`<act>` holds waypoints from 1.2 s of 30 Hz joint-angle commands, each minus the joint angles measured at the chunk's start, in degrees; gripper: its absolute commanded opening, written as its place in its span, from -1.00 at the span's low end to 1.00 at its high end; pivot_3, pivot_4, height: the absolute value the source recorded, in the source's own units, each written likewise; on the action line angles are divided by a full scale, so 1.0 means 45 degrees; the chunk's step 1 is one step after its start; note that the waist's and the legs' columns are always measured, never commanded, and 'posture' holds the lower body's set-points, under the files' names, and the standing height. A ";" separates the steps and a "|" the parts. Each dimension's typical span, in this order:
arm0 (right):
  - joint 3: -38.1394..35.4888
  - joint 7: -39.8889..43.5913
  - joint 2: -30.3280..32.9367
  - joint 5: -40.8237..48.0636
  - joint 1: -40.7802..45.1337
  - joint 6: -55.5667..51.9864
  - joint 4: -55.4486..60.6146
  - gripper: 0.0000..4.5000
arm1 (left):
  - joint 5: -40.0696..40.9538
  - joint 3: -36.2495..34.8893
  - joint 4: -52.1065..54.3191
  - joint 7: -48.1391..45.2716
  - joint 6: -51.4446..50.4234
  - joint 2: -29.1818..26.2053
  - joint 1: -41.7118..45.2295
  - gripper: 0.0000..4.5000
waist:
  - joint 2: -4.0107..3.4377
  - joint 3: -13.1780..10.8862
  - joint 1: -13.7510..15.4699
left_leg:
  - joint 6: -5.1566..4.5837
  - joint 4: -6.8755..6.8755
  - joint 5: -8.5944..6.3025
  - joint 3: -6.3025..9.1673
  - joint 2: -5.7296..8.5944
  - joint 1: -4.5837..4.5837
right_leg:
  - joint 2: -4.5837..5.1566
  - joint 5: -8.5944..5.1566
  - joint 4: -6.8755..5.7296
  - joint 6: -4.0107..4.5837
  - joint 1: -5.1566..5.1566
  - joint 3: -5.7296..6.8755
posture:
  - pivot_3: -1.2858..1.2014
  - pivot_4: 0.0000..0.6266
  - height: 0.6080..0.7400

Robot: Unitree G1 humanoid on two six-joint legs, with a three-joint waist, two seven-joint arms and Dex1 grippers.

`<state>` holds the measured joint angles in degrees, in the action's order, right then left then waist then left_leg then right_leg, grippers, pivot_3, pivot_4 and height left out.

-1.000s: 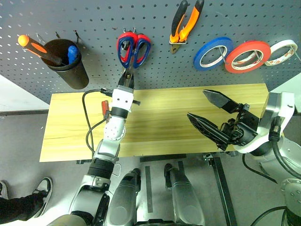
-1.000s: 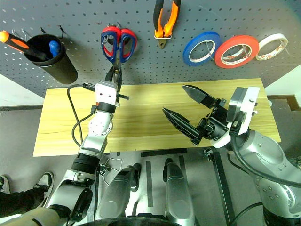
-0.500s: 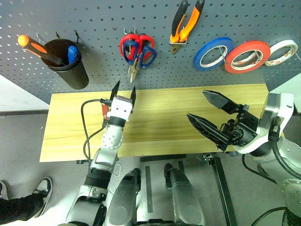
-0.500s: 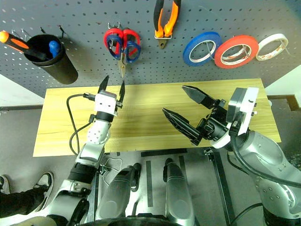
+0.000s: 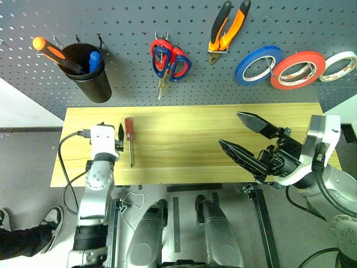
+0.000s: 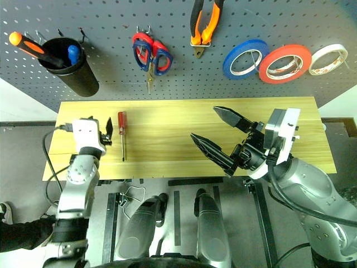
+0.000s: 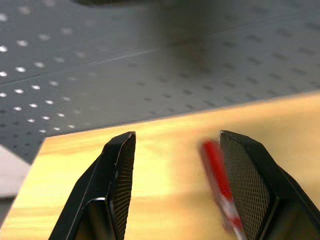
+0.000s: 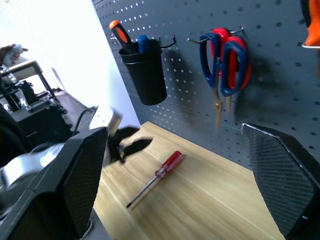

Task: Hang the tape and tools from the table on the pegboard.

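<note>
I should tip my left gripper down, since it faces the pegboard with the screwdriver's red handle [image 5: 129, 126] beside one finger, and put its fingers on both sides of the handle [image 5: 130, 137] near the screwdriver's shaft before I close them.
A thin red-handled screwdriver [image 5: 129, 139] lies on the light wood table [image 5: 189, 139] near its left end. My left gripper [image 7: 177, 137] is open just left of it. The handle [image 7: 216, 172] shows blurred close to one finger [image 7: 247, 180], and nothing is gripped. On the grey pegboard [image 5: 128, 22] hang dark blue-handled scissors [image 5: 167, 58] overlapping a red-handled pair, orange-and-black pliers [image 5: 226, 28] and the red tape [image 5: 297, 70]. My right gripper [image 5: 230, 129] is wide open and empty over the table's right half.
A black cup [image 5: 89, 72] holding an orange-handled screwdriver hangs at the pegboard's left. A blue tape ring [image 5: 258, 64] and a white one [image 5: 340, 64] flank the red tape. A black cable [image 5: 64, 162] trails from my left wrist. A person's shoe [image 5: 5, 220] is at the lower left.
My left gripper let go of the scissors, which now hang on the pegboard. It opened and moved down and left to the table beside the screwdriver. The right arm stayed still.
</note>
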<state>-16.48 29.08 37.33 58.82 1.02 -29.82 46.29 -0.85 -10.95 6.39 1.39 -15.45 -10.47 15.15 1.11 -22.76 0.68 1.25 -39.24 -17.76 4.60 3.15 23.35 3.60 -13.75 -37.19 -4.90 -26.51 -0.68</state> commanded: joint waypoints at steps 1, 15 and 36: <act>-0.0014 0.0086 0.0149 0.0169 0.0057 0.0141 0.0331 1.00 | 0.0851 -0.0730 -0.0765 0.0293 -0.1372 0.0213 0.1002 0.23 | 0.0000 0.0000 -0.0001 | 0.0035 -0.0001 0.0019 -0.0006 0.0000 0.0000 | 0.0000 0.0000 0.0002 0.0000 0.0000 0.0006 | 0.05 0.32 1.00; 0.4346 -0.0817 0.1852 -0.3800 0.0464 -0.1835 0.0498 1.00 | 0.1868 -0.0974 -0.2969 0.0500 -0.2536 0.0635 0.2277 0.23 | 0.0021 -0.0009 -0.0015 | 0.0063 0.0000 0.0036 -0.0011 0.0000 0.0003 | 0.0006 0.0000 0.0014 0.0000 -0.0010 0.0003 | 0.04 0.32 1.00; 0.4842 -0.0200 0.0670 -0.5216 0.1061 -0.1872 0.0162 1.00 | 0.2004 -0.0554 -0.4005 0.0378 -0.2463 0.0844 0.2446 0.23 | 0.0025 -0.0009 -0.0019 | 0.0069 -0.0003 0.0039 -0.0010 0.0001 0.0005 | 0.0008 0.0000 0.0017 -0.0001 -0.0008 0.0008 | 0.03 0.33 1.00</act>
<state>6.38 27.65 40.94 34.95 5.94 -38.47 45.14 8.44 -13.67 -11.40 2.91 -26.84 -6.48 26.56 1.22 -22.80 0.59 1.56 -39.25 -17.58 4.55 3.16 23.37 3.64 -13.75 -37.11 -4.90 -26.55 -0.65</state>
